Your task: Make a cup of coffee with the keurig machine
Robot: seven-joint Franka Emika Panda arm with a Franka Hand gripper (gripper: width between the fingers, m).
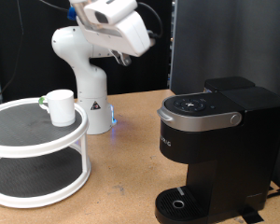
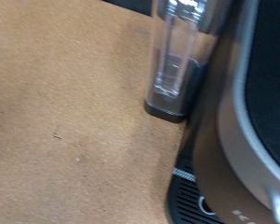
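Observation:
I should first swing my gripper back over the round stand (image 1: 26, 127), since the white cup is standing on it and the keurig machine's drip tray (image 1: 180, 203) is empty.
The white cup (image 1: 59, 106) stands upright on the top tier of a round white stand (image 1: 19, 140) at the exterior view's left. The black keurig machine (image 1: 219, 140) sits at the right with its silver-grey lid handle (image 1: 201, 117) down and its round drip tray (image 1: 182, 203) bare. My gripper (image 1: 122, 58) hangs high in the air at the top middle, well above and between the cup and the machine, with nothing seen in it. The wrist view shows no fingers, only the brown tabletop, the machine's dark body (image 2: 257, 112), its clear water tank (image 2: 177, 56) and the edge of the drip tray (image 2: 203, 201).
The robot's white base (image 1: 89, 93) stands behind the stand on the brown tabletop (image 1: 121, 177). A black panel (image 1: 224, 42) rises behind the machine. The stand's lower tier (image 1: 33, 177) holds nothing visible.

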